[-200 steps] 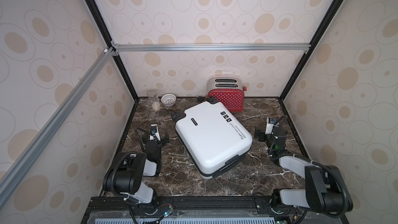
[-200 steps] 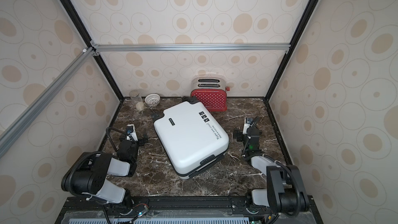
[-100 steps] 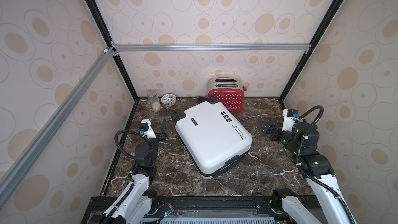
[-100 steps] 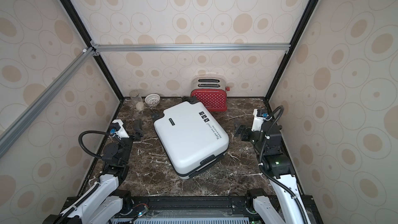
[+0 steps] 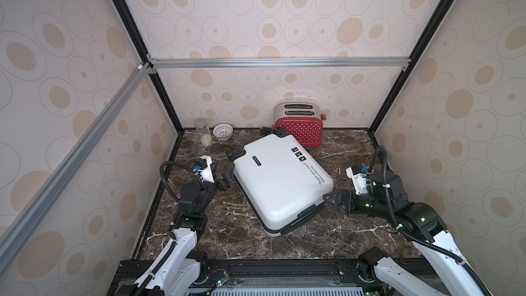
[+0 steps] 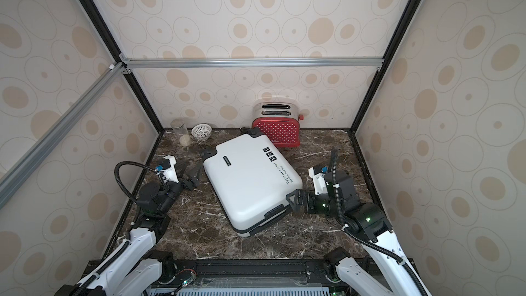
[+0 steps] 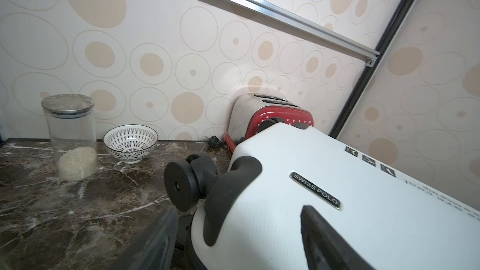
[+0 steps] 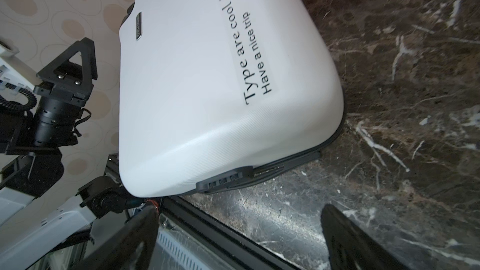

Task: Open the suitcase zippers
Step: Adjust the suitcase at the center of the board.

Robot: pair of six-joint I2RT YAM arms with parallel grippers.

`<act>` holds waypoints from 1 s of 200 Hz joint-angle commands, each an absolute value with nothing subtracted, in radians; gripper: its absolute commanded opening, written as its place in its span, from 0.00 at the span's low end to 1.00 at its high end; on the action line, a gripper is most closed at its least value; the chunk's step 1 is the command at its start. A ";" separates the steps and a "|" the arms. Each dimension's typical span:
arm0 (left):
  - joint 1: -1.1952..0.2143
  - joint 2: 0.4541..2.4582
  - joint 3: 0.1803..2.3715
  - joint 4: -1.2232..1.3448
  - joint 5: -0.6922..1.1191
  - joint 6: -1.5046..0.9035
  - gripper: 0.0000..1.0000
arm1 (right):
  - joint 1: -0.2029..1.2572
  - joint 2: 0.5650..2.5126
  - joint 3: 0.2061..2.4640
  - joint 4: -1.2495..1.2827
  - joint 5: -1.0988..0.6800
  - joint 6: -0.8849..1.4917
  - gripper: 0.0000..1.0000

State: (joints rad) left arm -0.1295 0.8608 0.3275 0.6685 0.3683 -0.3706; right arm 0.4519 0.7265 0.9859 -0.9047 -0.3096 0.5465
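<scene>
My right gripper should take the lock end point(image 5: 306, 215) of the suitcase and turn the seam toward the front, because the suitcase lies crooked with its zipper seam point(image 5: 249, 204) facing my left gripper.
The white suitcase point(image 5: 280, 177) point(image 6: 250, 180) lies flat and askew on the dark marble table, wheels toward the back left. Its zipper track point(image 8: 337, 129) shows as a thin dark seam under the white shell; no pull tabs are visible. My left gripper point(image 5: 225, 176) point(image 7: 239, 240) is at the wheel end. Its jaws stand apart astride the corner of the suitcase point(image 7: 337, 203), just below a black wheel point(image 7: 181, 185). My right gripper point(image 5: 331, 199) point(image 8: 241, 237) is open at the near right corner, close to the black lock block point(image 8: 223, 179), with only table between its fingers.
A red polka-dot toaster point(image 5: 299, 129) stands against the back wall, right behind the suitcase. A glass jar point(image 5: 202, 132) with rice and a patterned bowl point(image 5: 223, 131) sit in the back left corner. Walls close in on three sides; a black rail point(image 5: 270, 269) runs along the front edge.
Both arms have unfolded from their low rest poses and reached in to the suitcase: the left to its wheel end with jaws somewhat narrower, the right down to its near right corner.
</scene>
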 commanded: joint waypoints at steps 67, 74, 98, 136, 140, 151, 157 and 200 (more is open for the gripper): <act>-0.160 0.949 0.336 0.748 0.440 -0.410 0.75 | 0.685 0.743 0.681 -0.446 -0.370 0.858 1.00; -0.161 0.951 0.340 0.741 0.439 -0.405 0.75 | 0.685 0.761 0.674 -0.428 -0.370 0.861 1.00; -0.168 0.953 0.339 0.729 0.437 -0.391 0.74 | 0.685 0.787 0.682 -0.415 -0.273 0.853 1.00; -0.186 0.954 0.328 0.741 0.465 -0.380 0.74 | 0.576 0.861 0.745 -0.415 -0.208 0.775 1.00; -0.190 0.955 0.328 0.742 0.493 -0.380 0.74 | 0.559 0.871 0.748 -0.404 -0.218 0.769 1.00; -0.200 0.961 0.324 0.751 0.516 -0.377 0.74 | 0.522 0.899 0.753 -0.367 -0.236 0.753 1.00; -0.206 0.962 0.321 0.753 0.526 -0.371 0.74 | 0.504 0.917 0.755 -0.340 -0.249 0.744 1.00; -0.246 0.961 0.299 0.751 0.514 -0.348 0.72 | 0.410 1.068 0.825 -0.237 -0.293 0.659 1.00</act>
